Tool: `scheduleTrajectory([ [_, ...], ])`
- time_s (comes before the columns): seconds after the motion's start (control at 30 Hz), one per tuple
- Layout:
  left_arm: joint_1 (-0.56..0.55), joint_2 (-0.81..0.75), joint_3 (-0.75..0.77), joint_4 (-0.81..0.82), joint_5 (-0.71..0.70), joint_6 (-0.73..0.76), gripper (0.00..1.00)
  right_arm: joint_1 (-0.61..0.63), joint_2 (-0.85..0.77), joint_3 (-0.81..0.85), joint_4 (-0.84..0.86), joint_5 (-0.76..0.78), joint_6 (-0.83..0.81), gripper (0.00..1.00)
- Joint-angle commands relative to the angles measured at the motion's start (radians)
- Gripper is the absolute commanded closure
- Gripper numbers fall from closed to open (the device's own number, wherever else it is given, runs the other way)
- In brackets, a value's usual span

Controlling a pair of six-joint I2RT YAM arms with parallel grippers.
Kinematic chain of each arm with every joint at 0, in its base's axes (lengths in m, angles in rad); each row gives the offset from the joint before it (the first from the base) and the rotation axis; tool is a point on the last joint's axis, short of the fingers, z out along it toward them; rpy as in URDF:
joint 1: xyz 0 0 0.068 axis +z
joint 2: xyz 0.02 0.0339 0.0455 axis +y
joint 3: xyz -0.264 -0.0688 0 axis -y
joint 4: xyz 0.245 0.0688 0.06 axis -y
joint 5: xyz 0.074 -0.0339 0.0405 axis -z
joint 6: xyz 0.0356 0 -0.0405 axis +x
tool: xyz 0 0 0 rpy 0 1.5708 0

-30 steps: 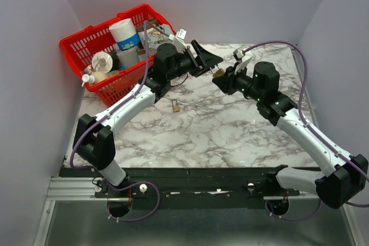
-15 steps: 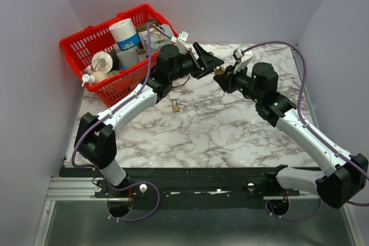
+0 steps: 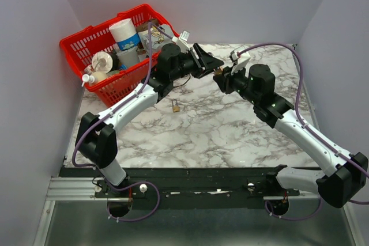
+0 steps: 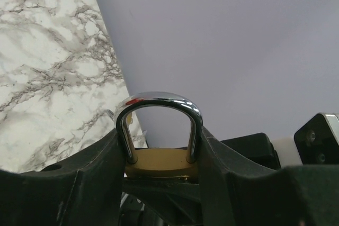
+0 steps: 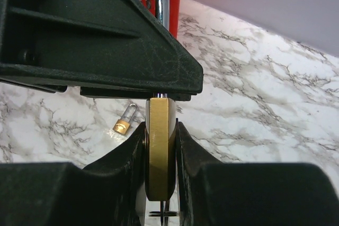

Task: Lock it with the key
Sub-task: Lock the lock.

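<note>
I should open my right gripper, which holds the padlock's body (image 5: 159,149) above the key (image 5: 163,214), back it off to grip the key, and pull the key out while my left gripper holds the padlock's shackle.
A brass padlock (image 5: 160,146) hangs in the air between both arms, above the back of the marble table (image 3: 230,125). My right gripper (image 5: 160,130) is shut on its brass body, edge-on between the fingers. My left gripper (image 4: 159,133) comes from the other side, and its two fingers press on the outer sides of the chrome shackle (image 4: 159,98). From above, the padlock (image 3: 218,71) is nearly hidden where the two grippers meet. Under the body a thin metal sliver (image 5: 167,213) sticks out, which looks like the key.
A second, small brass padlock (image 3: 174,106) lies on the marble below the left arm; the right wrist view shows this small padlock (image 5: 123,125) too. A red basket (image 3: 68,44) full of bottles and cups stands at the back left. Walls close in the table's sides and back.
The left gripper's fingers have narrowed onto the shackle. The right arm has shifted slightly left with the padlock still in its grip.
</note>
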Motion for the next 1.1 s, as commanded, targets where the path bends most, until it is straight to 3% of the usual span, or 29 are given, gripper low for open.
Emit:
scheduleTrajectory([
  [0.0,0.015,0.008,0.050,-0.003,-0.011,-0.011,1.00,0.006,-0.023,0.013,0.055,0.002,0.008,0.56],
  [0.1,0.033,-0.005,0.067,-0.012,-0.008,-0.005,1.00,0.003,-0.045,0.015,-0.011,-0.005,0.005,0.43],
  [0.23,0.049,-0.026,0.060,-0.023,-0.009,-0.022,1.00,-0.006,-0.082,0.012,-0.091,-0.020,-0.014,0.39],
  [0.5,0.055,-0.046,0.014,-0.020,0.003,-0.062,1.00,-0.017,-0.112,-0.005,-0.166,-0.063,-0.049,0.54],
  [0.93,0.049,-0.064,-0.010,-0.013,0.005,-0.068,1.00,-0.015,-0.045,0.043,-0.119,-0.087,-0.092,0.58],
  [1.07,0.049,-0.067,-0.012,-0.012,0.005,-0.069,1.00,-0.017,-0.027,0.050,-0.114,-0.092,-0.100,0.68],
])
